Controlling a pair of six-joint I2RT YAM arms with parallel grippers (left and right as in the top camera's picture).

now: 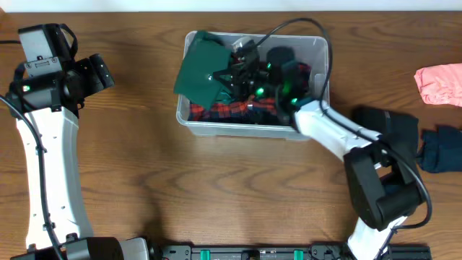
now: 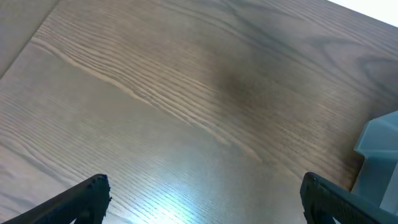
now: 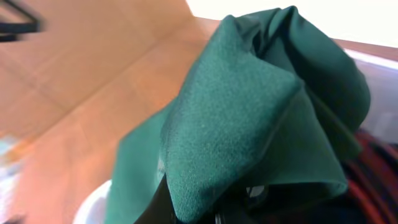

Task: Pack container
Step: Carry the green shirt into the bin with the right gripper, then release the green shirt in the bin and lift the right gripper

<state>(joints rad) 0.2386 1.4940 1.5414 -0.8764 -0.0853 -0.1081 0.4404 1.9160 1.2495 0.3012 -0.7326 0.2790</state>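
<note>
The green cloth's edge (image 1: 179, 81) is hanging over the container's side rim, so the robot's right gripper should pull the green cloth back into the container (image 1: 212, 85) before it opens.
The clear plastic container (image 1: 317, 54) stands at the back middle of the table. It holds a red plaid cloth (image 1: 234, 112) and a green cloth (image 1: 196, 68) that drapes over its left rim. My right gripper (image 1: 222, 78) reaches into the container from the right and is shut on the green cloth, which fills the right wrist view (image 3: 249, 118) and hides the fingers. My left gripper (image 2: 205, 193) is open and empty above bare table, left of the container (image 2: 379, 162).
A pink cloth (image 1: 439, 83) lies at the far right edge. A dark navy cloth (image 1: 442, 148) and a black cloth (image 1: 386, 123) lie just below it, beside my right arm. A black cable runs over the container's back rim.
</note>
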